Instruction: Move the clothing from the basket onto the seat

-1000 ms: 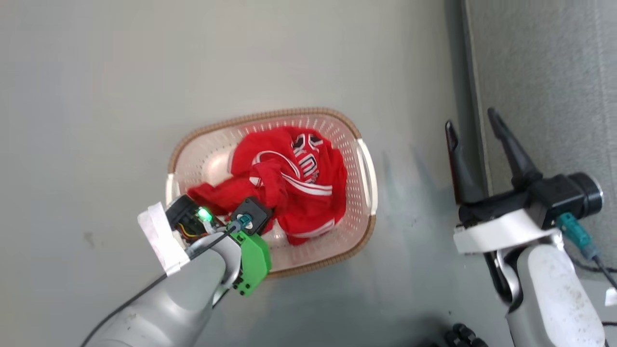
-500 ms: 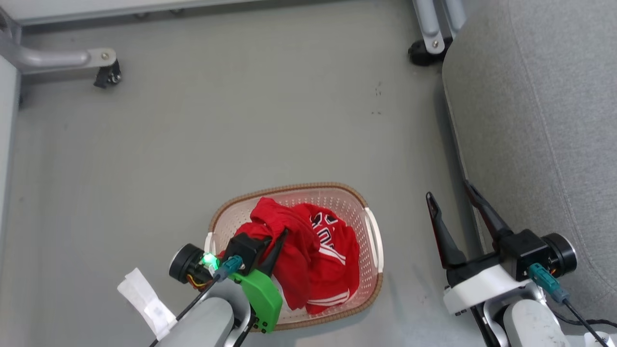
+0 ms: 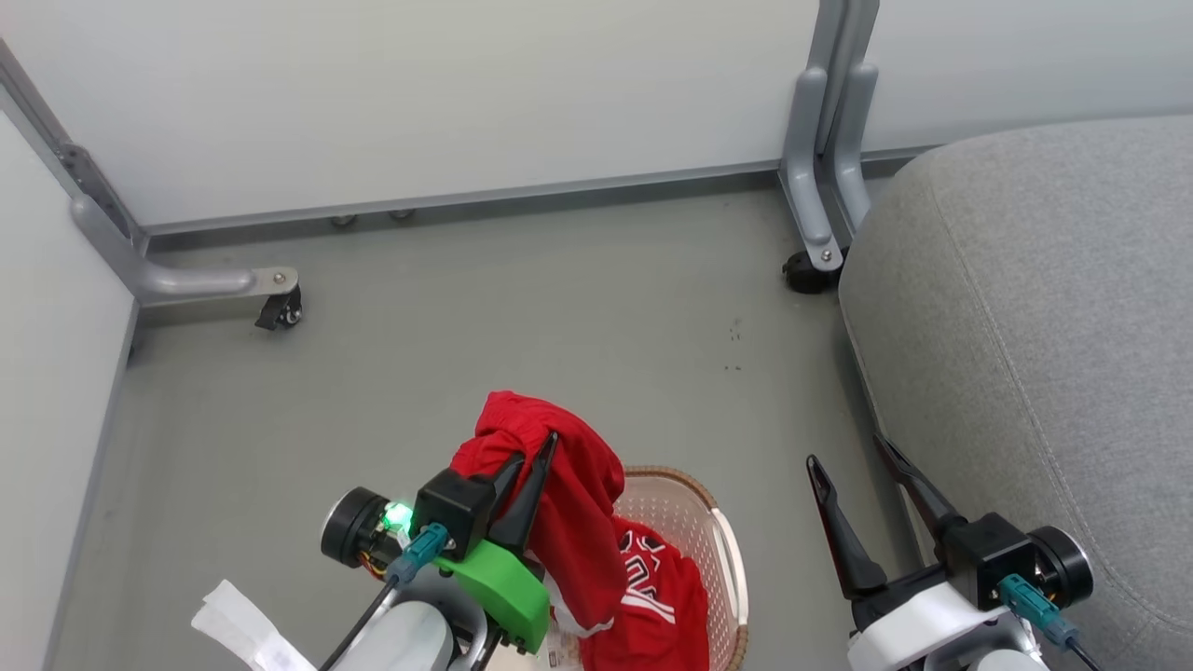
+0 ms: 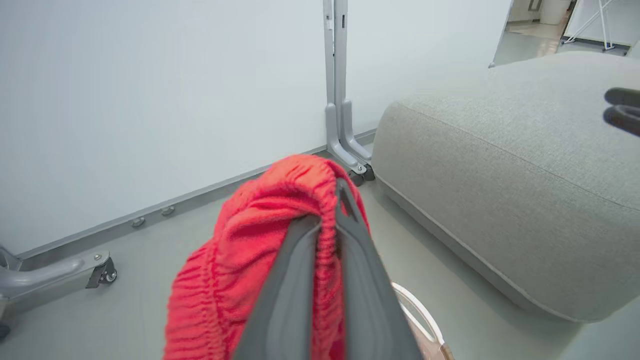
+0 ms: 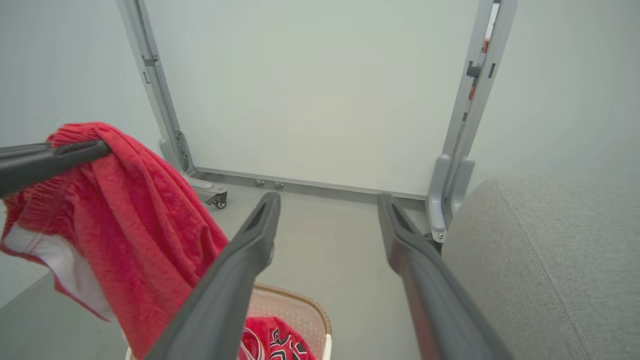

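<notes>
The plain red garment is hanging in a limp fold (image 3: pixel 578 537). Its waistband (image 3: pixel 493 431) will drop down into a heap when I bring it to the seat.
My left gripper (image 3: pixel 539 445) is shut on the plain red garment (image 3: pixel 559 494), holding it by its gathered waistband (image 4: pixel 300 180) above the basket (image 3: pixel 722 550). The cloth (image 5: pixel 135 220) hangs down in a long fold. The red jersey (image 3: pixel 657 596) with white stripes and dark lettering still lies in the cream basket (image 5: pixel 305 305). To the right, my right gripper (image 3: pixel 850 451) stands open with nothing in it (image 5: pixel 327 202), next to the rounded edge of the grey seat (image 3: pixel 1025 317). The seat (image 4: pixel 500 175) lies right of the held garment.
White partition panels (image 3: pixel 419 84) on grey castered legs (image 3: pixel 256 284) close off the far and left sides. Another grey leg (image 3: pixel 820 168) stands at the seat's far corner. Grey floor (image 3: pixel 466 335) stretches between basket and wall. A paper tag (image 3: pixel 238 629) hangs from my left wrist.
My left gripper has lifted the plain red garment up out of the basket, leaving the jersey inside. The head camera tilted up, so basket slid low in view. Right gripper stayed open.
</notes>
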Controlling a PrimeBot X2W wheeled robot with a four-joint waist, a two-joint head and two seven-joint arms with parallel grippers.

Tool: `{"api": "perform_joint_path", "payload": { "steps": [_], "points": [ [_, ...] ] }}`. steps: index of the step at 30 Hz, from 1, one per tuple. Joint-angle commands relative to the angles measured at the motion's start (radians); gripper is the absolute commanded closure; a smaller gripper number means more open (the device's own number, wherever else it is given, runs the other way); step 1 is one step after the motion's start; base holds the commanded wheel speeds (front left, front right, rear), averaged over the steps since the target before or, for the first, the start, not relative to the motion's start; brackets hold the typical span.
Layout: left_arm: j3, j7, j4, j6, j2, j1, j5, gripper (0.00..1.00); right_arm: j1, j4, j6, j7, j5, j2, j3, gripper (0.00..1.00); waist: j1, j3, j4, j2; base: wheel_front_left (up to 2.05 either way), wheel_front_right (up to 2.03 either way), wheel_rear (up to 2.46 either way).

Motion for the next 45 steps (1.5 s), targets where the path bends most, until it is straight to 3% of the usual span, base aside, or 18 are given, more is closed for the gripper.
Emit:
{"api": "perform_joint_path", "payload": {
  "steps": [1, 14, 22, 30, 45],
  "points": [
    [0.014, 0.0, -0.02, -0.003, -0.003, 0.017, 0.01, 1.0, 0.016, 0.002, -0.001, -0.002, 0.007, -0.004, 0.001, 0.0, 0.0002, -0.037, 0.005, 0.0, 0.0, 0.0, 0.0],
    [0.078, 0.0, -0.168, -0.025, -0.025, -0.003, 0.08, 1.0, 0.023, -0.007, -0.001, -0.002, 0.026, -0.004, 0.031, 0.0, 0.0002, -0.049, 0.005, 0.0, 0.0, 0.0, 0.0],
    [0.055, 0.0, -0.214, -0.051, -0.046, -0.048, 0.104, 1.0, -0.016, 0.026, -0.001, -0.002, 0.064, -0.006, 0.186, 0.0, 0.0002, -0.051, 0.015, 0.0, 0.0, 0.0, 0.0],
    [-0.001, 0.014, -0.266, -0.075, -0.067, -0.101, 0.112, 1.0, -0.084, 0.057, -0.001, -0.002, 0.087, -0.004, 0.256, 0.0, 0.0002, -0.045, 0.018, 0.0, 0.0, 0.0, 0.0],
    [-0.09, 0.096, -0.351, -0.095, -0.079, -0.114, 0.084, 1.0, -0.112, 0.107, -0.001, -0.002, 0.078, -0.004, 0.23, 0.0, 0.0002, -0.049, 0.033, 0.0, 0.0, 0.0, 0.0]
  ]
}}
